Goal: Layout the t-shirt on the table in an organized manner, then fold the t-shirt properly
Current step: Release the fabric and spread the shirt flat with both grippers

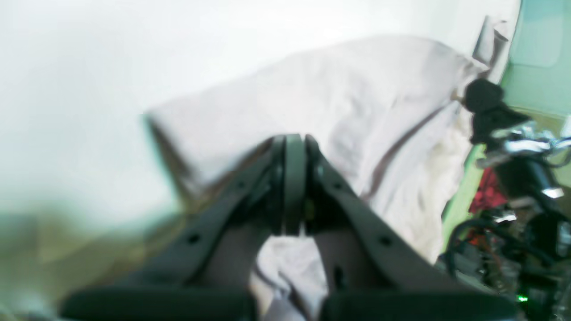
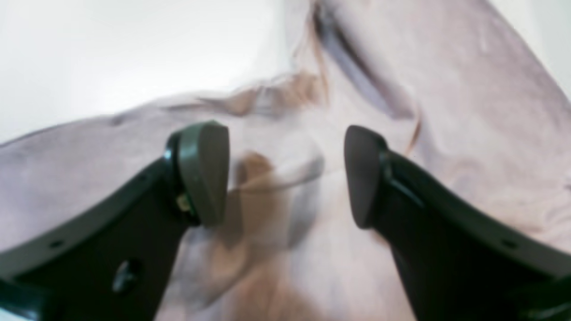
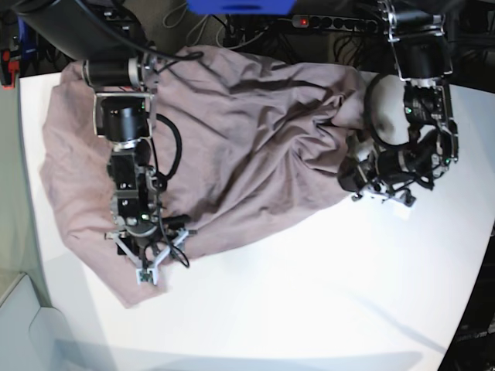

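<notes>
The t-shirt (image 3: 224,139) will spread out wider and flatter when I pull with both grippers, because slack folds (image 3: 304,147) are bunched up between them.
The mauve-pink t-shirt (image 3: 247,131) lies wrinkled and spread over the back left of the white table (image 3: 309,294). At the shirt's right edge my left gripper (image 3: 357,176) is shut on the t-shirt, and cloth bunches toward it. In the left wrist view its fingers (image 1: 294,147) are pressed together, with t-shirt (image 1: 357,98) cloth showing behind and between their bases. My right gripper (image 3: 147,259) hangs open over the shirt's front left part. The right wrist view shows the right gripper (image 2: 285,176) with its pads wide apart above a raised fold of the t-shirt (image 2: 446,111).
A power strip (image 3: 340,22) and cables run behind the table's far edge. A blue object (image 3: 240,6) sits at the top. The table's left edge (image 3: 31,255) drops to a pale floor. The other arm (image 1: 513,147) shows at the right of the left wrist view.
</notes>
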Robot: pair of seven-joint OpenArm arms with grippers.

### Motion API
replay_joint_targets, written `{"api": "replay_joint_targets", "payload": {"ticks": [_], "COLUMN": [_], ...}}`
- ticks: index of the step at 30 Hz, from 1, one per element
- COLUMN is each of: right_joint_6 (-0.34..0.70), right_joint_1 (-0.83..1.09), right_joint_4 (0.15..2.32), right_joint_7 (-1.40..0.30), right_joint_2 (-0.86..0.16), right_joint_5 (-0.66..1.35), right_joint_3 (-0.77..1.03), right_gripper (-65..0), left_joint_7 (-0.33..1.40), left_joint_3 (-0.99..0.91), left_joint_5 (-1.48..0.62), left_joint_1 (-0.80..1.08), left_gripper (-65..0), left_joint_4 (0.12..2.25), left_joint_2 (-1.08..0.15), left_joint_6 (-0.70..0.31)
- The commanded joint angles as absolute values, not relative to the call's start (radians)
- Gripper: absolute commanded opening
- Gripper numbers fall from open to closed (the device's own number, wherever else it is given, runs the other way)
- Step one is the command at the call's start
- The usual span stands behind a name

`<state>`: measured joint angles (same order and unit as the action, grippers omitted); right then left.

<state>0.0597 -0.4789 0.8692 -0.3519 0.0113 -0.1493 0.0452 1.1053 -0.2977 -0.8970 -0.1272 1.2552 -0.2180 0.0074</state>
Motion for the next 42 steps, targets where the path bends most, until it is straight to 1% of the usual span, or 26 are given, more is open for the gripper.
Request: {"api": "replay_joint_targets", "payload": {"ticks": [1, 6, 9, 14, 17, 19, 21, 24, 28, 31, 33, 36, 39, 42], "right_joint_6": [0.065, 0.064, 0.065, 0.065, 0.065, 0.065, 0.065, 0.065, 0.065, 0.065, 0.065, 0.065, 0.065, 0.065], "right_joint_1": [-0.515, -0.487, -0.446, -0.401, -0.352, -0.317, -0.266, -0.185, -0.076, -0.035, -0.018, -0.016, -0.015, -0.015], "right_joint_4": [0.888, 0.920, 1.024, 1.248, 1.395, 1.466, 1.529, 1.586, 1.624, 1.633, 1.636, 1.636, 1.635, 1.632], "right_joint_7": [-0.326, -0.326, -0.357, -0.452, -0.515, -0.555, -0.593, -0.611, -0.604, -0.604, -0.604, -0.608, -0.610, -0.610], "right_joint_2": [0.010, 0.008, 0.008, 0.007, -0.024, -0.033, -0.067, -0.105, -0.150, -0.163, -0.163, -0.157, -0.156, -0.153], "right_joint_5": [-0.145, -0.145, -0.147, -0.147, -0.147, -0.147, -0.147, -0.147, -0.147, -0.147, -0.147, -0.147, -0.147, -0.145], "right_joint_3": [0.045, 0.045, 0.044, 0.044, 0.042, 0.044, 0.045, 0.045, 0.047, 0.047, 0.064, 0.094, 0.096, 0.096], "right_gripper": [-25.0, -25.0, -24.8, -24.7, -24.7, -24.7, -24.8, -24.9, -25.0, -25.0, -25.0, -25.0, -25.1, -25.2], "left_joint_7": [1.079, 0.935, 0.834, 0.679, 0.578, 0.536, 0.493, 0.424, 0.364, 0.371, 0.414, 0.610, 0.805, 0.923], "left_joint_3": [-0.263, -0.116, -0.081, -0.082, -0.079, -0.079, -0.076, -0.074, -0.074, -0.074, -0.074, -0.082, -0.084, -0.084], "left_joint_5": [-0.920, -0.891, -0.768, -0.542, -0.437, -0.384, -0.341, -0.300, -0.277, -0.277, -0.283, -0.286, -0.325, -0.374], "left_joint_1": [-0.136, -0.147, -0.182, -0.251, -0.325, -0.372, -0.438, -0.544, -0.662, -0.697, -0.700, -0.671, -0.567, -0.423], "left_gripper": [-64.9, -64.9, -64.9, -64.9, -64.9, -64.9, -64.9, -64.9, -64.9, -64.9, -64.9, -64.9, -64.9, -64.9], "left_joint_4": [1.248, 1.129, 1.063, 0.969, 0.931, 0.894, 0.842, 0.733, 0.644, 0.668, 0.733, 0.869, 1.041, 1.205], "left_joint_2": [-0.234, -0.260, -0.263, -0.263, -0.263, -0.262, -0.260, -0.259, -0.259, -0.262, -0.263, -0.257, -0.231, -0.211], "left_joint_6": [0.012, 0.012, 0.007, 0.005, 0.005, 0.005, 0.005, 0.004, 0.004, 0.004, 0.004, 0.004, 0.004, 0.004]}}
